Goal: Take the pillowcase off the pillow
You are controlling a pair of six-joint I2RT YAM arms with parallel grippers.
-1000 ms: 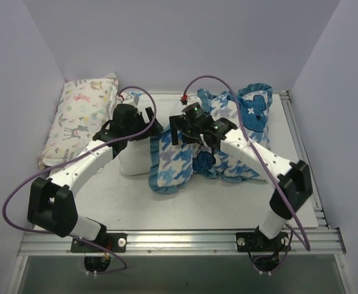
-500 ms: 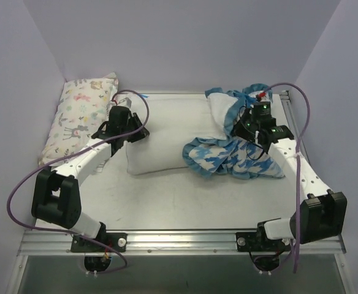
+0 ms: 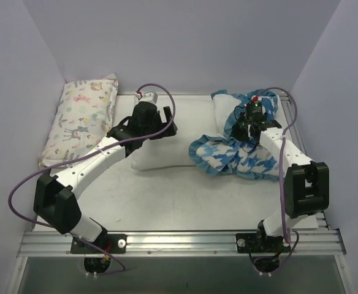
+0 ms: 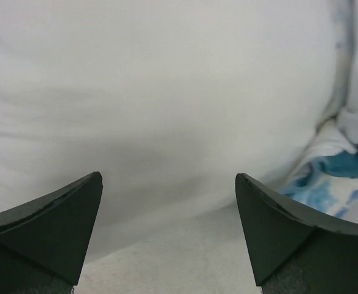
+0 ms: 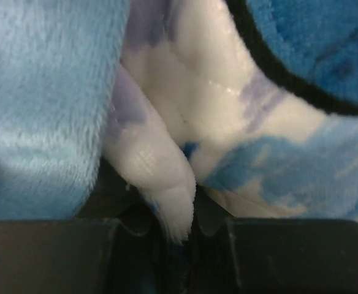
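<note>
Next, my left gripper takes hold of the pillow [image 3: 170, 147] before my right gripper pulls the pillowcase. The pillowcase is still around the pillow's end [image 3: 223, 153], and my left gripper is open.
The white pillow [image 3: 188, 138] lies across the back middle of the table, its left part bare. The blue-and-white pillowcase [image 3: 240, 162] is bunched over and around its right end. My left gripper [image 3: 165, 125] hangs open just above the pillow's near edge; in the left wrist view the gripper [image 4: 167, 177] has nothing between its fingers, the pillow [image 4: 167, 92] fills the view and the pillowcase [image 4: 350, 177] shows at the right. My right gripper [image 3: 247, 130] is shut on a fold of the pillowcase [image 5: 167, 177], pinched between its jaws.
A pastel animal-print pillow [image 3: 84, 119] leans at the back left against the wall. Purple cables [image 3: 26, 184] loop from both arms. Walls close in the left, back and right sides. A metal rail [image 3: 179, 240] runs along the near edge.
The right arm pulled the pillowcase rightwards, baring much of the pillow, then shifted slightly back. The left arm moved right along the pillow's near edge.
</note>
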